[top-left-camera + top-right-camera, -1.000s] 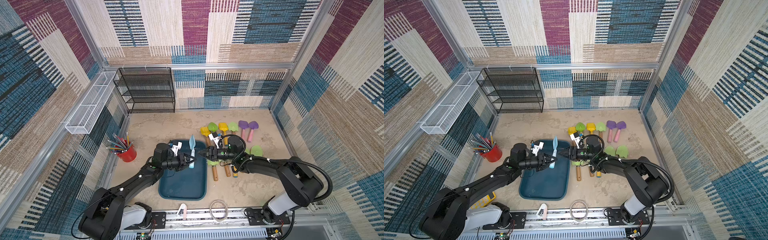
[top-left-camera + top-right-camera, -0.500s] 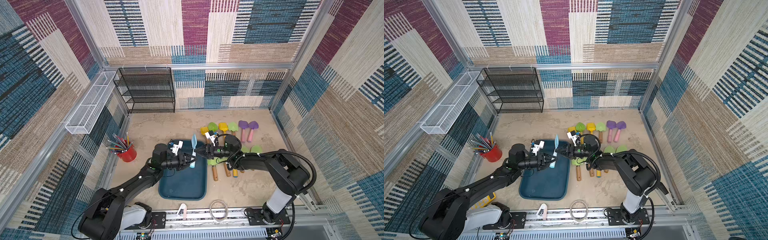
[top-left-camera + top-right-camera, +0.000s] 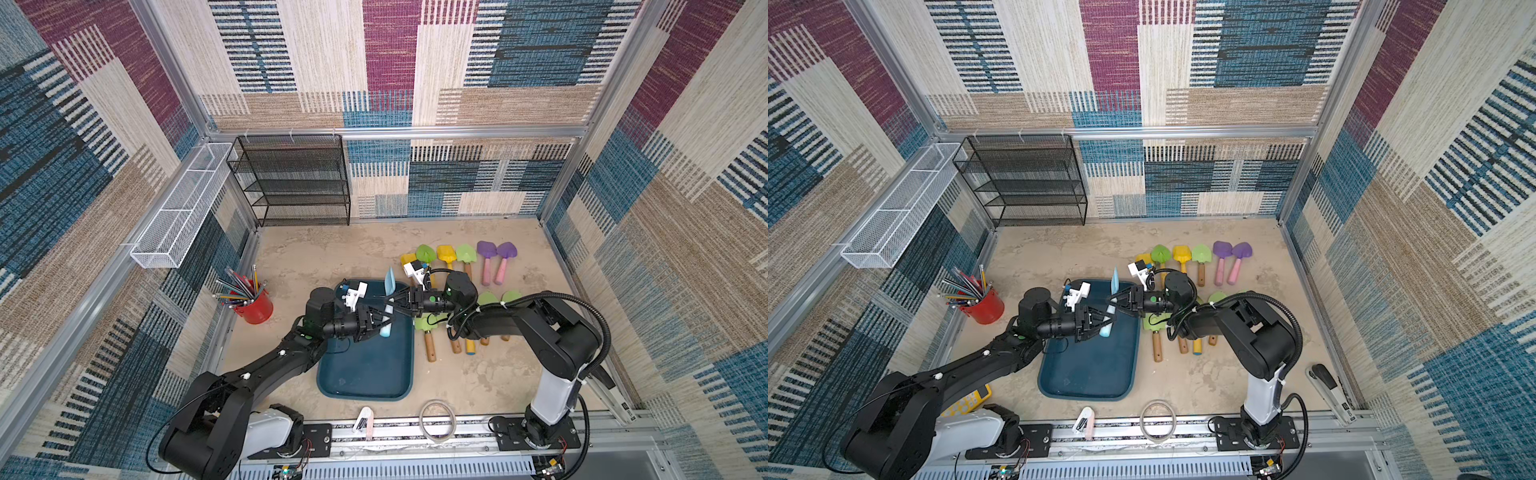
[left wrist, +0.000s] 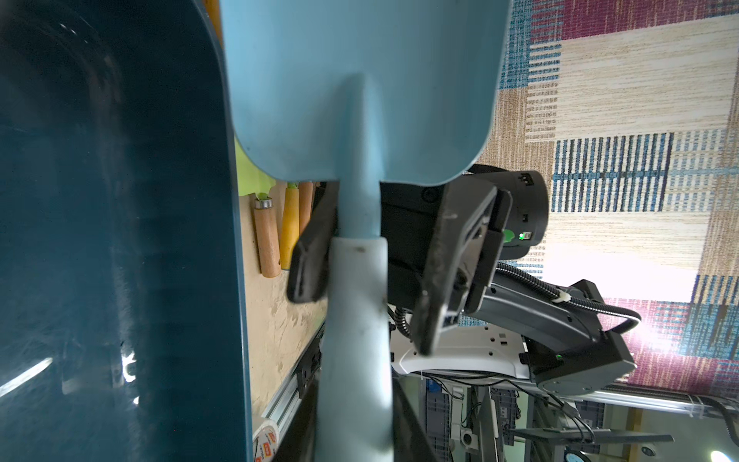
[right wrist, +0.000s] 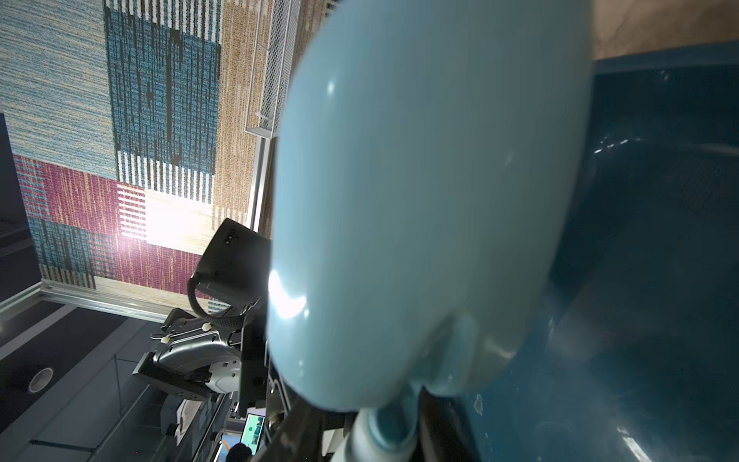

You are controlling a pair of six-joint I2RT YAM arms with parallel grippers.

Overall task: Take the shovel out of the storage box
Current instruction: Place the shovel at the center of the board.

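Next, I take the light blue shovel's neck (image 4: 359,206) with my right gripper and lay that shovel on the table (image 3: 531,283) past the green shovels, because that spot is too far for my left gripper to reach.
A light blue shovel (image 3: 390,279) (image 3: 1114,279) stands upright over the far end of the dark teal storage box (image 3: 365,374) (image 3: 1088,374), blade up. My left gripper (image 3: 380,322) (image 3: 1104,322) is shut on its pale handle, which runs up the lower middle of the left wrist view (image 4: 356,360). My right gripper (image 3: 390,300) (image 3: 1113,300) reaches in from the other side and straddles the shovel's neck just under the blade. In the left wrist view one of its fingers (image 4: 312,248) lies against the neck and the other (image 4: 452,260) stands a gap away. The blade's back (image 5: 420,200) fills the right wrist view.
Several green, yellow and purple shovels (image 3: 465,253) lie on the table right of the box. A red pencil cup (image 3: 255,305) stands to its left. A black mesh rack (image 3: 291,178) and a white wire basket (image 3: 178,212) line the back left. A tape ring (image 3: 437,419) lies at the front edge.
My right gripper has slid left to the shovel's neck and its jaws have narrowed around it. The left gripper and the shovel have stayed in place.
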